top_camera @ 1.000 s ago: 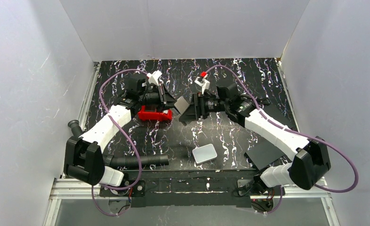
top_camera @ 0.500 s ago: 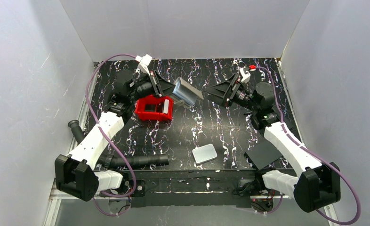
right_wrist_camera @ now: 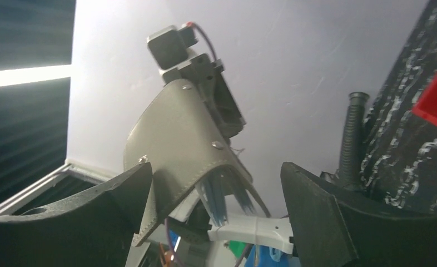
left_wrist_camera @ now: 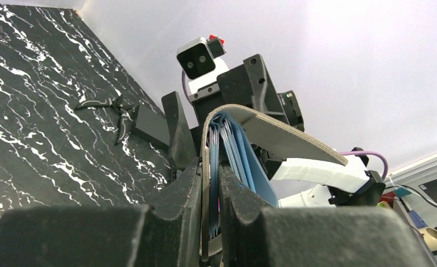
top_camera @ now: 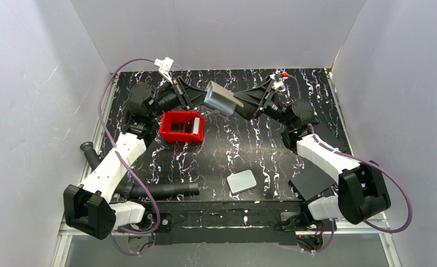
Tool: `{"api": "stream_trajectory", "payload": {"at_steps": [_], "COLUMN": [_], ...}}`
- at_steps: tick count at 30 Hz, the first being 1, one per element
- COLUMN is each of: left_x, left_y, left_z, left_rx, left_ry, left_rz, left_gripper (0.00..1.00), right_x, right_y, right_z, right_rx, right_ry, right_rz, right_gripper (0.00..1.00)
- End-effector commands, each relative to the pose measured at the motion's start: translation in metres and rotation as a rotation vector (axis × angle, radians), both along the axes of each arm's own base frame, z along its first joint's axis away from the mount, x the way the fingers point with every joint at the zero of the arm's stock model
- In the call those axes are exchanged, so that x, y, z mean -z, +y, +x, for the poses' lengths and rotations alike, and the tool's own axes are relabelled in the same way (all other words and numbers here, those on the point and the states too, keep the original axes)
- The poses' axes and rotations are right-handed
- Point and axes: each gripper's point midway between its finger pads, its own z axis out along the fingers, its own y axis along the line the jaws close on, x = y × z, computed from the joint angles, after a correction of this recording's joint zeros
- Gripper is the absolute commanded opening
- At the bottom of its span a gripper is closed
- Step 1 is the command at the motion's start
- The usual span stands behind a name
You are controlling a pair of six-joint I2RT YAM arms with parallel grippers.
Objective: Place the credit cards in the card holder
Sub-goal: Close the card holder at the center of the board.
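Note:
The card holder's free flap (left_wrist_camera: 297, 135) splays open beside the fingers of my left gripper. Next, I steady the card holder with my right gripper while my left gripper takes both flaps.
The card holder (top_camera: 220, 99) is a grey-brown pouch held in the air over the back of the table. My left gripper (top_camera: 203, 102) is shut on one of its flaps. In the left wrist view the jaws (left_wrist_camera: 209, 167) pinch that flap, the other flap (left_wrist_camera: 283, 139) splays open, and several pale blue plastic card sleeves (left_wrist_camera: 239, 153) stand inside. My right gripper (top_camera: 243, 104) is open at the holder's right side. In the right wrist view its fingers (right_wrist_camera: 216, 172) straddle the holder (right_wrist_camera: 177, 130), and the sleeve edges (right_wrist_camera: 221, 201) show below it. I cannot tell whether a finger touches it.
A red open tray (top_camera: 182, 127) sits on the table below the left gripper. A white rounded slab (top_camera: 242, 182) lies near the front centre. A black flat sheet (top_camera: 312, 181) lies front right. A black corrugated hose (top_camera: 160, 190) runs along the front left.
The left gripper has lifted the card holder up and toward the back. The right gripper drew away to the right half a second ago and is now back at the holder, open.

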Motion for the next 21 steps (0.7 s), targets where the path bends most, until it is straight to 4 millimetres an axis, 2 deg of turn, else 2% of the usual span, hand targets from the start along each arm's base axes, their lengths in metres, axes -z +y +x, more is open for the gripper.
{"api": "stream_trajectory", "payload": {"at_steps": [1,6,13,14,17,18,21], "left_x": [-0.039,-0.029,-0.022,-0.019,-0.006,0.0,0.012], "left_y": [0.001,-0.002,-0.009,-0.009,-0.006,-0.004,0.009], "left_z": [-0.007,0.002,-0.001,-0.003,-0.011,-0.014,-0.021], "left_rx": [-0.021,-0.032,0.022,0.032,0.066,0.07,0.087], "left_ry": [-0.087,-0.002,0.065,0.08,0.119,0.136,0.197], "left_rz": [-0.08,-0.101,-0.108,-0.107,-0.092,-0.09,-0.09], "left_gripper": [0.0,0.0,0.02,0.08,0.44,0.52,0.7], "right_x": [-0.057,-0.059,-0.037,-0.034,-0.024,-0.021,-0.015], "right_y": [0.008,0.021,0.027,0.028,0.025,0.022,0.006], "right_z": [-0.029,-0.041,-0.034,-0.033,-0.029,-0.026,-0.02], "right_rx": [-0.07,-0.118,-0.111,-0.106,-0.089,-0.081,-0.062], "right_ry": [-0.184,-0.199,-0.199,-0.21,-0.228,-0.232,-0.25], "right_rz": [0.134,0.165,0.101,0.085,0.034,0.015,-0.02], "right_gripper": [0.91,0.65,0.3,0.25,0.09,0.06,0.02]}}
